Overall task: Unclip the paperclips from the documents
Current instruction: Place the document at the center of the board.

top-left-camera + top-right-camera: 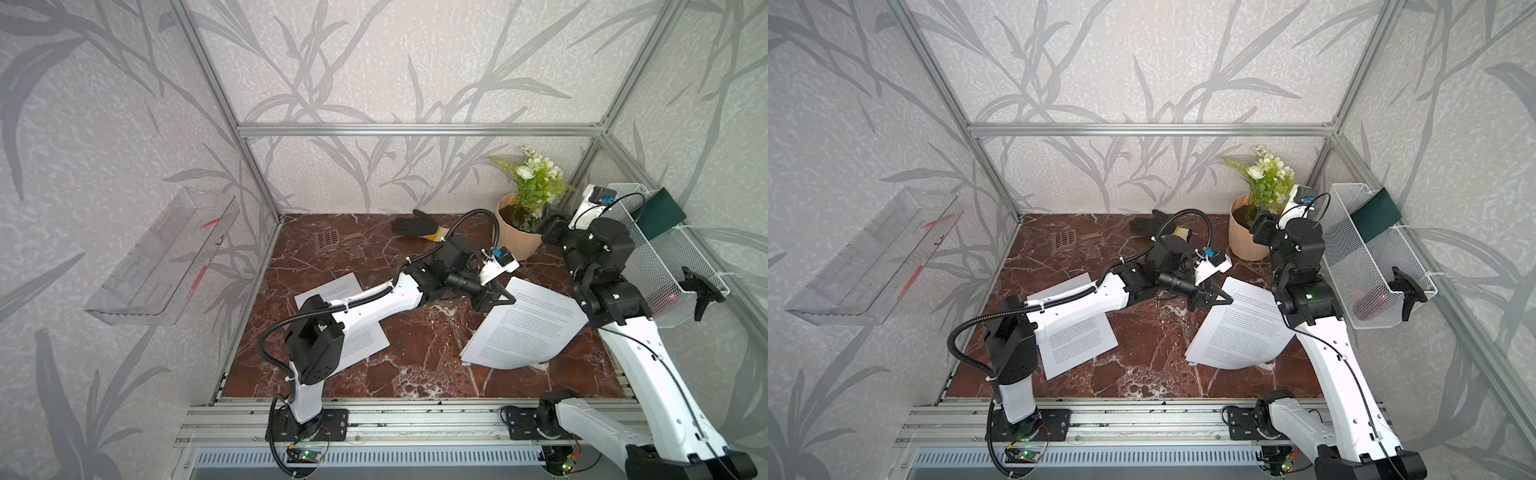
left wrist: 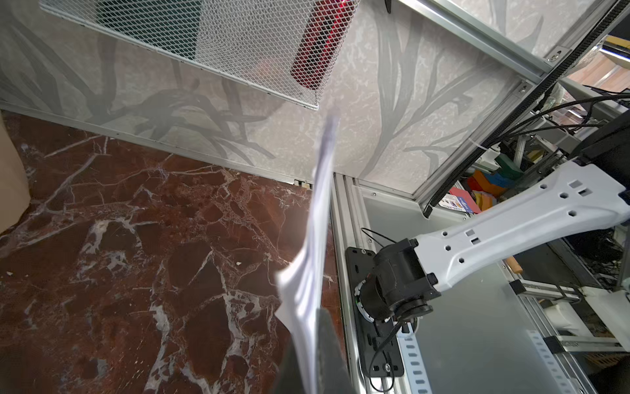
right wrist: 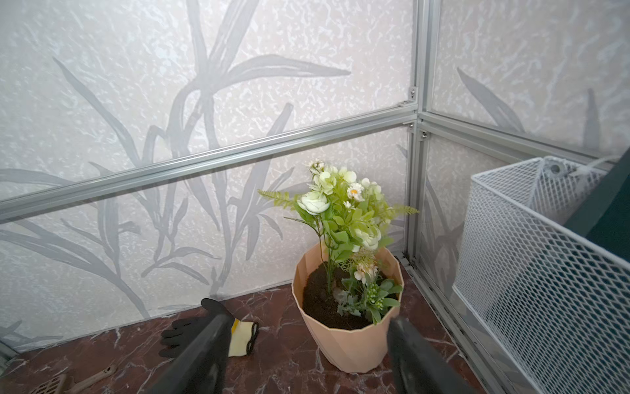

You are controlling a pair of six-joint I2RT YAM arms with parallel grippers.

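Observation:
The left gripper should now lower the document's corner (image 1: 520, 285) until the document's sheets lie flat, because the marble (image 1: 537, 269) in front of the flower pot is clear for the lifted document.
Two sets of white printed documents lie on the marble table. One set (image 1: 353, 349) (image 1: 1077, 338) sits partly under my left arm. The other (image 1: 528, 328) (image 1: 1237, 332) has its far corner lifted off the table, and my left gripper (image 1: 496, 297) (image 1: 1214, 297) (image 2: 312, 358) is shut on that corner. In the left wrist view the sheets (image 2: 320, 204) run edge-on out of the jaws. My right gripper (image 1: 548, 226) (image 1: 1260, 224) (image 3: 306, 327) hangs open and empty in the air in front of the flower pot, well away from the papers. I can make out no paperclips in any view.
A peach flower pot (image 1: 515, 241) (image 3: 347, 341) stands at the back right. A black and yellow glove (image 1: 415, 224) (image 3: 204, 331) and a brown slotted scoop (image 1: 328, 239) lie along the back. A white mesh basket (image 1: 665, 266) hangs on the right wall, a clear tray (image 1: 162, 257) on the left.

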